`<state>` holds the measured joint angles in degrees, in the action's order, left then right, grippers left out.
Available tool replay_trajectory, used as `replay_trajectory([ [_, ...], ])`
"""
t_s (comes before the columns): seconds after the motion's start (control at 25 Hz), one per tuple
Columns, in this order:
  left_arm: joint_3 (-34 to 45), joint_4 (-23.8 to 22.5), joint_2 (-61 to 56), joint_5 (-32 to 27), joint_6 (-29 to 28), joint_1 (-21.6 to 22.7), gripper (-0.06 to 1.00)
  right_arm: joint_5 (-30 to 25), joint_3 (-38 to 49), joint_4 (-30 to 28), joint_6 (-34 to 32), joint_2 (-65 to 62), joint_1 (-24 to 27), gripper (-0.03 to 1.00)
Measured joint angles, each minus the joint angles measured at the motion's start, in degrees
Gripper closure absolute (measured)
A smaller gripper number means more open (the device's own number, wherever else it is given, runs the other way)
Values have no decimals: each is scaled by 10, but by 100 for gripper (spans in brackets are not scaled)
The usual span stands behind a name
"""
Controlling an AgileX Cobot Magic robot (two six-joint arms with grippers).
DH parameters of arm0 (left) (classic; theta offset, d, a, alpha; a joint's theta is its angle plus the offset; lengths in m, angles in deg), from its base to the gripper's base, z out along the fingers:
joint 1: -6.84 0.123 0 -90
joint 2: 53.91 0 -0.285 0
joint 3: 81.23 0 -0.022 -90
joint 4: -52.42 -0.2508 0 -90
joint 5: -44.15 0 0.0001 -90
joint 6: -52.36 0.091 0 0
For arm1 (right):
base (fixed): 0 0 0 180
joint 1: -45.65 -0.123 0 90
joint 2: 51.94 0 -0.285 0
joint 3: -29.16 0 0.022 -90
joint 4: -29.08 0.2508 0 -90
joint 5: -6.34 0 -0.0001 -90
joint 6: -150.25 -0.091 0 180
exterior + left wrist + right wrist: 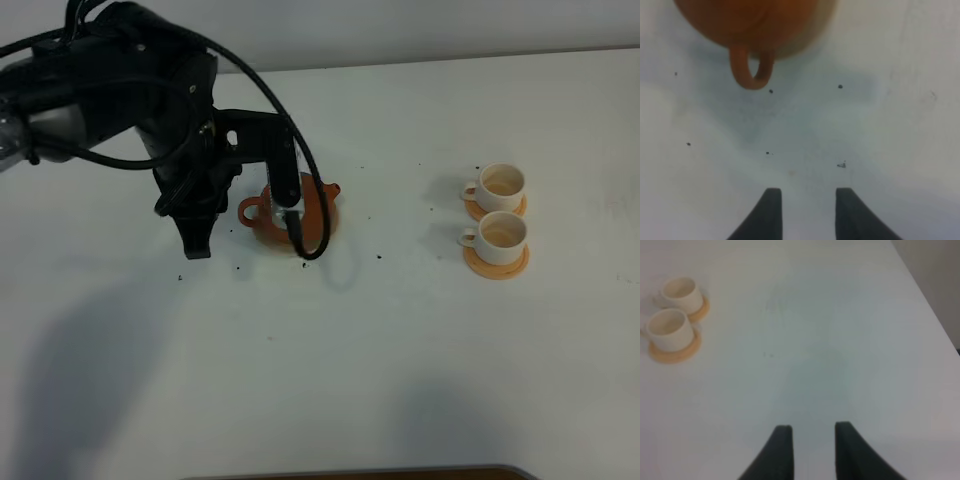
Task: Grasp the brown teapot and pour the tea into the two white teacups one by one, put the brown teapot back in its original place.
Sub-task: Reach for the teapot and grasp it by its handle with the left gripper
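Note:
The brown teapot's loop handle [751, 83] sits at an angle, off to one side of my left gripper's opening. I'll first swing the gripper in line with the teapot.
The brown teapot [305, 212] stands upright on the white table, its loop handle [751, 70] turned toward my left gripper [802, 192]. That gripper [197, 240] hangs just left of the pot, open, with bare table between its fingers and a clear gap to the handle. A dull beige edge [812, 37] under the pot seems to be the disc it rests on. The two white teacups [500, 183] [503, 233] sit on orange saucers to the right, one behind the other, also visible as cups [680, 290] [667, 327]. My right gripper [812, 427] is open over bare table, out of the high view.
Small dark specks [378, 257] lie scattered on the table around the teapot. The black left arm and its cable [290, 120] hang over the pot. The table's far edge meets a wall [450, 25]. A dark object [400, 472] pokes in at the near edge.

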<state>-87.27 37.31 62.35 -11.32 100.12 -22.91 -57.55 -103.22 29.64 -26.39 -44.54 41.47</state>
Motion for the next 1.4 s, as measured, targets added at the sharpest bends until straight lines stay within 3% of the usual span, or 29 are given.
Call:
replay_trajectory([
  [0.2, -162, 10, 96, -118, -19, 0, 65, 0, 0, 0, 0, 0, 0, 73],
  [0.32, -249, 37, 157, -118, -28, 0, 65, 0, 0, 0, 0, 0, 0, 73],
  [0.44, -288, 47, 191, -118, -22, 0, 65, 0, 0, 0, 0, 0, 0, 73],
  [1.4, -232, 63, 197, -118, 22, 29, 65, 0, 0, 0, 0, 0, 0, 73],
])
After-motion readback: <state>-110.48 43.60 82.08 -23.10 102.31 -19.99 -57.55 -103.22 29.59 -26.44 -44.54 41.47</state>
